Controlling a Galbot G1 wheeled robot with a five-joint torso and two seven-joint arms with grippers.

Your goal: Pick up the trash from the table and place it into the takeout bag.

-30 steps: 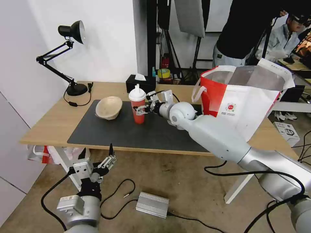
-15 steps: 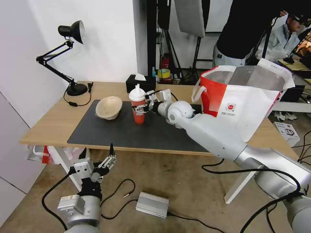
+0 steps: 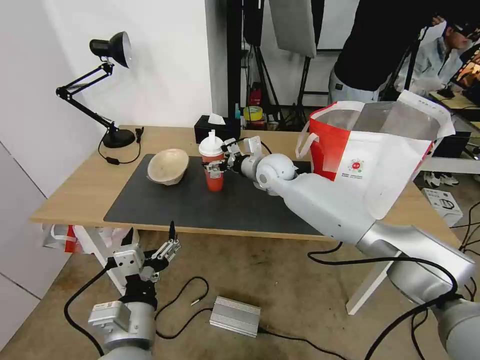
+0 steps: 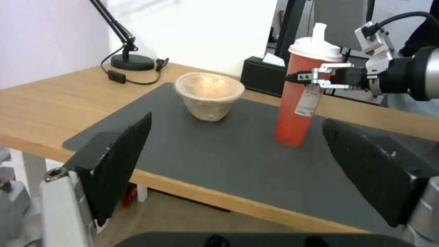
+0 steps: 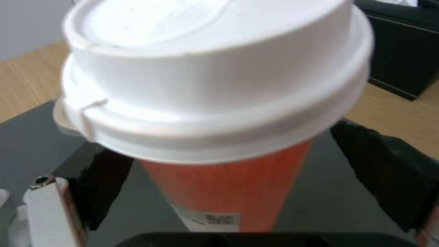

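Observation:
I expect the white dome lid (image 3: 211,144) to stay on when I lift the red drink cup, since the lid's rim fits closely down over the cup's top.
The trash on the table (image 3: 80,190) is a tall red drink cup (image 3: 214,170) with a white dome lid and a beige paper bowl (image 3: 168,166). Both stand on the dark grey mat (image 3: 200,210). My right gripper (image 3: 216,168) is open. Its fingers (image 5: 105,185) straddle the cup (image 5: 228,195) just under the lid, with a small gap on each side. In the left wrist view the cup (image 4: 295,103) rests upright on the mat beside the bowl (image 4: 209,94). The red-and-white takeout bag (image 3: 380,150) stands open at the table's right end. My left gripper (image 3: 167,247) hangs open below the table's front edge.
A black tissue box (image 3: 216,129) sits behind the cup, and a black desk lamp (image 3: 107,90) stands at the back left. A silver box (image 3: 235,316) and cables lie on the floor. People stand behind the bag.
My right arm has pushed a little further left, bringing its fingers around the cup's upper part. The cup stays on the mat. The left arm has not moved.

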